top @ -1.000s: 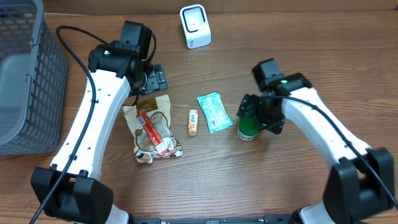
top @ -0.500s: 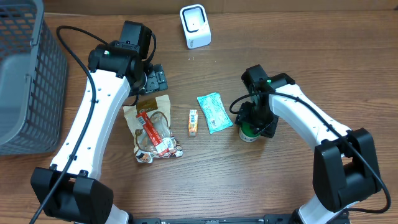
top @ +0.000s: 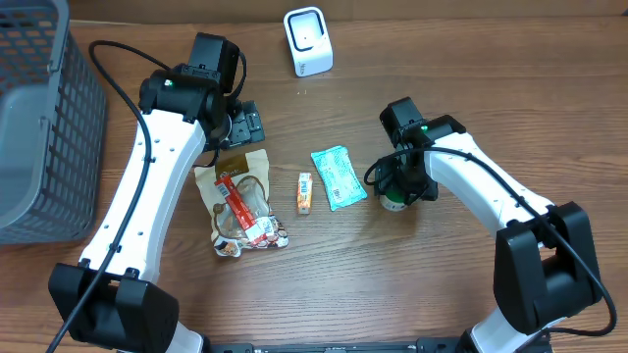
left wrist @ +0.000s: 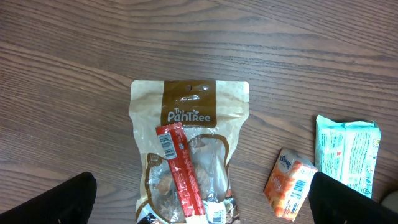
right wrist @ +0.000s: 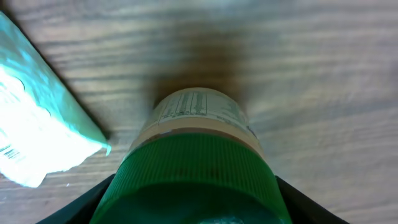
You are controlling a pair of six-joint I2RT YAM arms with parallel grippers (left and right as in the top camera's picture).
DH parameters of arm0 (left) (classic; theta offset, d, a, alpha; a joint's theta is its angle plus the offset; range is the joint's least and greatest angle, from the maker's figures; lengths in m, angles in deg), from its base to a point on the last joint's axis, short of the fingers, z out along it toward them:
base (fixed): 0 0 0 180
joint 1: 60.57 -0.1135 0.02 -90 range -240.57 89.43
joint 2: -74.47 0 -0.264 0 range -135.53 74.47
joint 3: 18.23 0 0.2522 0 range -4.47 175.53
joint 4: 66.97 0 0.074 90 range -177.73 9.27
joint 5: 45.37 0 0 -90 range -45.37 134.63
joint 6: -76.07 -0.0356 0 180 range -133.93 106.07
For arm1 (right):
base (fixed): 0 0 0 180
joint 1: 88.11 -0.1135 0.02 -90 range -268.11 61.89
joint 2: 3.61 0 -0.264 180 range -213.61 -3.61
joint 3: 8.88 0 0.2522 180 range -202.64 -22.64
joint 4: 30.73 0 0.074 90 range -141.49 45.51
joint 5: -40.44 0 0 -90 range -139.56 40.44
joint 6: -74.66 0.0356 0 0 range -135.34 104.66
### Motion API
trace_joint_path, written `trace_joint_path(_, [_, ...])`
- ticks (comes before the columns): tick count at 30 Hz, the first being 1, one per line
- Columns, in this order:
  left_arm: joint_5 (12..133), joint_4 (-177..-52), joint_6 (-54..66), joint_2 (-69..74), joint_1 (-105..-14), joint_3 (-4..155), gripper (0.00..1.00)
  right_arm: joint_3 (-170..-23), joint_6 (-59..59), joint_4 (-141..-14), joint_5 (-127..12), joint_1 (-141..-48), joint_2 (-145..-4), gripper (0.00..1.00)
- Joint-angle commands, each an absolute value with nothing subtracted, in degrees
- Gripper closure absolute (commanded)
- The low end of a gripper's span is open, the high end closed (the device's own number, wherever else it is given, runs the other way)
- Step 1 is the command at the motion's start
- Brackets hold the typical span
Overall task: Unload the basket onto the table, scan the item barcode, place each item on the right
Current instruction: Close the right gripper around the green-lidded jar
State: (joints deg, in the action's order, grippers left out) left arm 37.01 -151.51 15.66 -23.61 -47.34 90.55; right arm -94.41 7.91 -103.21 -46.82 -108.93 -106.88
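The bottle's printed panel (right wrist: 198, 104) faces forward and its barcode is hidden, so my right gripper should open, regrip the green cap (right wrist: 189, 165) and turn the bottle before scanning.
A white bottle with a green ribbed cap (right wrist: 189, 177) stands on the wood table, just right of a teal packet (top: 338, 176). My right gripper (right wrist: 189, 208) is shut on the bottle's cap from above, a dark finger (right wrist: 84, 208) pressed against each side. From overhead the gripper (top: 397, 184) hides most of the bottle (top: 393, 204). The white barcode scanner (top: 307, 41) stands at the back of the table. My left gripper (left wrist: 199, 205) hangs open above a tan snack bag (left wrist: 189, 112), holding nothing.
A red stick pack (left wrist: 180, 168) lies on the snack bag. A small orange box (top: 304, 192) sits between the bag and the teal packet. A grey mesh basket (top: 39, 127) fills the far left edge.
My right gripper has swung in over the bottle and closed on its green cap. The left arm has not moved.
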Motion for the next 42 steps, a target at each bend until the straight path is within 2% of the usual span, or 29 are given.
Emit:
trace_joint_path(1, [36.33,-151.6,14.78,-22.61,-47.45,91.47,0.0,-94.23,3.16,-102.8,-40.19,-109.04,-106.66,0.28])
trace_joint_path(6, [36.33,-151.6,14.78,-22.61,-47.45,91.47,0.0,-94.39,4.17,-102.86,-42.97,-109.04,-106.66,0.05])
trace_joint_path(8, [36.33,-151.6,14.78,-22.61,-47.45,91.47,0.0,-94.39,7.16,-102.84,-44.81,-109.04,-106.66,0.02])
trace_joint_path(11, [36.33,-151.6,14.78,-22.61,-47.43,91.47,0.0,-94.39,14.9,-102.88,-45.2,-108.93,-106.66,0.01])
trace_joint_path(17, [36.33,-151.6,14.78,-22.61,-47.43,91.47,0.0,-94.39,25.68,-105.29,-45.4,-108.93,-106.66,0.18])
trace_joint_path(26, [36.33,-151.6,14.78,-22.61,-47.43,91.47,0.0,-94.39,27.58,-103.91,-43.34,-108.95,-106.66,0.4])
trace_joint_path(32, [36.33,-151.6,14.78,-22.61,-47.43,91.47,0.0,-94.39,10.29,-103.34,-43.08,-109.06,-106.66,0.41])
trace_joint_path(36, [36.33,-151.6,14.78,-22.61,-47.43,91.47,0.0,-94.39,-7.18,-104.5,-47.34,-109.06,-106.66,0.44])
trace_joint_path(38, [36.33,-151.6,14.78,-22.61,-47.43,91.47,0.0,-94.36,-10.41,-105.4,-46.9,-109.04,-106.66,0.43])
trace_joint_path(39, [36.33,-151.6,14.78,-22.61,-47.43,91.47,0.0,-94.39,-10.52,-105.51,-46.62,-109.04,-106.66,0.41])
trace_joint_path(41, [36.33,-151.6,14.78,-22.61,-47.43,91.47,0.0,-94.39,-9.69,-105.22,-46.64,-108.95,-106.66,0.23])
trace_joint_path(42, [36.33,-151.6,14.78,-22.61,-47.43,91.47,0.0,-94.39,-8.57,-105.11,-46.68,-108.93,-106.66,0.09])
